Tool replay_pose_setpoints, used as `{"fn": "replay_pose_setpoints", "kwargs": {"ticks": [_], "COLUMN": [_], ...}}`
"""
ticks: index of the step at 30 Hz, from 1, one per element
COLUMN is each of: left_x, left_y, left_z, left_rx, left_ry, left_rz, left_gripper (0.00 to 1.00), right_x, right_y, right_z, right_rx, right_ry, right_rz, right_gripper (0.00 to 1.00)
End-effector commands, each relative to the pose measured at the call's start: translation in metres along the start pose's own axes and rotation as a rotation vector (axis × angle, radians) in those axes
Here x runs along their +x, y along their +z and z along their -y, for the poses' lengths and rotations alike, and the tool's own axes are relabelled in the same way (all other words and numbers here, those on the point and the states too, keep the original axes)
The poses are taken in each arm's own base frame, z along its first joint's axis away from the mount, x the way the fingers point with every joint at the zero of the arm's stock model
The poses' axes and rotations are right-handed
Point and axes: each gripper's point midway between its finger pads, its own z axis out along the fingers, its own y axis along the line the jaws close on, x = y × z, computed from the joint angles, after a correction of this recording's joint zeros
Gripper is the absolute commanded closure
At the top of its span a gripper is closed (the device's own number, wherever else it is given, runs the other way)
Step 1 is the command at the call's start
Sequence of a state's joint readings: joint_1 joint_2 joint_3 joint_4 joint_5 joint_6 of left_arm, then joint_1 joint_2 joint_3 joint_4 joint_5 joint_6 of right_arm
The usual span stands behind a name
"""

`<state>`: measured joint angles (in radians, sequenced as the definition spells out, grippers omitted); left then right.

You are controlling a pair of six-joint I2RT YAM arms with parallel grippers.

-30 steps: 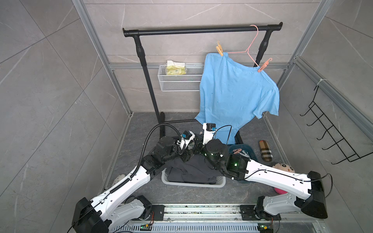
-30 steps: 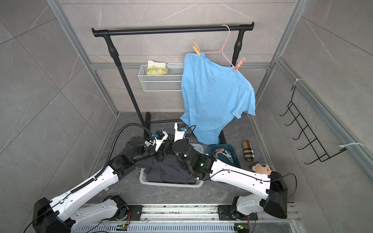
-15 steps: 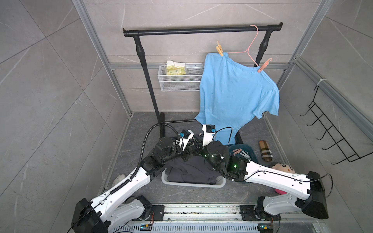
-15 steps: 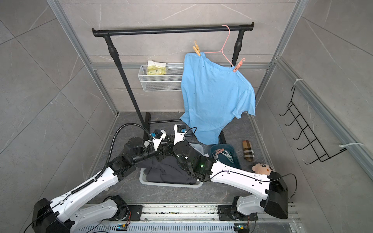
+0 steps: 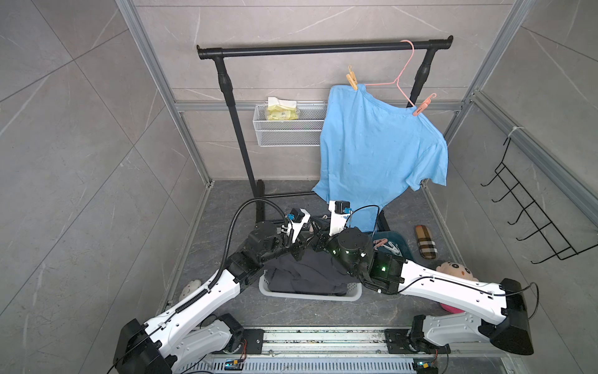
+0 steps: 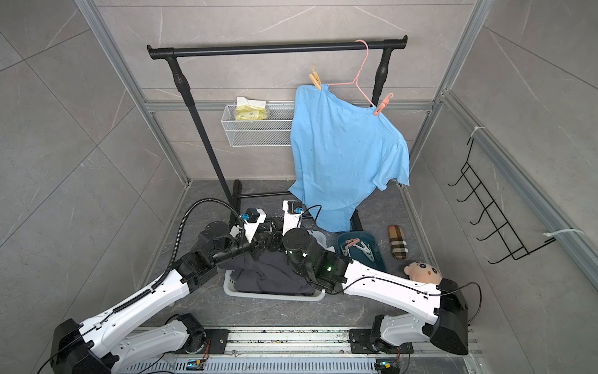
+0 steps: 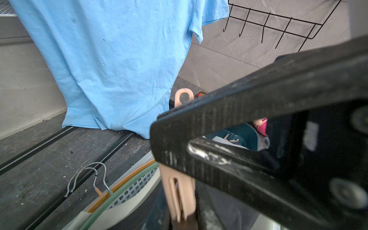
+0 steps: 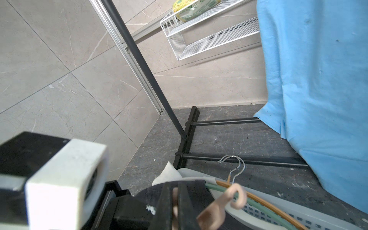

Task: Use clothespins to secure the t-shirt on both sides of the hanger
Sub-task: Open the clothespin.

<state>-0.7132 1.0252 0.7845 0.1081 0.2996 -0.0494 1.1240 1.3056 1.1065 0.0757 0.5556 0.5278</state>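
Observation:
I should hold the lower end with my left gripper while my right gripper takes both legs (image 7: 177, 189) squarely, because the pink clothespin's hook end (image 8: 238, 195) sticks out beside my right gripper's fingers.
The blue t-shirt (image 5: 378, 145) (image 6: 346, 152) hangs on a pink hanger (image 5: 399, 77) from the black rail. A tan clothespin (image 5: 352, 79) clips its left shoulder and a pink one (image 5: 422, 107) its right shoulder. Both grippers meet low over the laundry basket. My right gripper (image 8: 175, 191) is shut on another pink clothespin (image 8: 215, 211). In the left wrist view that clothespin (image 7: 179, 195) runs from the right gripper's black fingers (image 7: 239, 111) down into my left gripper (image 7: 182, 225), whose blurred jaws stand close on either side of it.
A white basket (image 5: 352, 293) of dark clothes holds orange and green hangers (image 7: 123, 179). A teal bin (image 5: 401, 239) with loose clothespins, a plaid case (image 5: 425, 241) and a plush toy (image 5: 453, 272) lie to the right. A wire shelf (image 5: 288, 129) and black wall hooks (image 5: 534, 220) line the walls.
My left gripper has stayed almost still and its jaws have narrowed around the pink clothespin. The right gripper has stayed shut on it.

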Motion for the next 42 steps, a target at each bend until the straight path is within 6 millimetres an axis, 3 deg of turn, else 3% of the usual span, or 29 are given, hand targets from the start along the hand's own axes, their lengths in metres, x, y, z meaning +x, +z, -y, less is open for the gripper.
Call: {"fn": "replay_pose_setpoints", "kwargs": {"ticks": [1,3,4,7,11,14,19,24,29,42], "left_x": [-0.023,-0.02,-0.019,-0.013,-0.015,-0.017,-0.013,-0.009,-0.009,-0.01], "left_y": [-0.009,-0.011,-0.012,-0.015,-0.024,-0.029,-0.028,-0.029,-0.03,-0.033], "left_z": [-0.001,-0.002,-0.002,-0.004,0.003,0.009,0.011,0.015,0.014,0.016], "left_rx": [-0.021,-0.029,-0.035,-0.049,-0.027,-0.01,0.001,0.02,0.007,0.005], "left_ry": [0.078,0.117,0.143,0.223,0.322,0.374,0.419,0.483,0.511,0.553], "left_rz": [0.073,0.058,0.049,0.018,0.03,0.069,0.072,0.092,0.112,0.133], "left_gripper": [1.0,1.0,1.0,1.0,1.0,1.0,1.0,1.0,1.0,1.0], "right_x": [0.003,-0.001,-0.003,-0.009,-0.006,-0.002,0.007,0.009,0.017,0.016], "right_y": [-0.014,-0.021,-0.026,-0.041,-0.054,-0.056,-0.055,-0.045,-0.034,-0.019], "right_z": [0.005,0.009,0.011,0.009,0.016,0.017,-0.018,-0.024,-0.018,-0.023], "right_rx": [0.023,0.042,0.048,0.007,-0.03,-0.087,-0.287,-0.285,-0.224,-0.213], "right_ry": [-0.045,-0.062,-0.073,-0.094,-0.102,-0.06,-0.049,-0.028,-0.025,0.015], "right_rz": [-0.079,-0.109,-0.125,-0.171,-0.287,-0.346,-0.387,-0.395,-0.428,-0.407], "right_gripper": [0.87,0.58,0.5,0.29,0.17,0.15,0.13,0.14,0.19,0.44]}}
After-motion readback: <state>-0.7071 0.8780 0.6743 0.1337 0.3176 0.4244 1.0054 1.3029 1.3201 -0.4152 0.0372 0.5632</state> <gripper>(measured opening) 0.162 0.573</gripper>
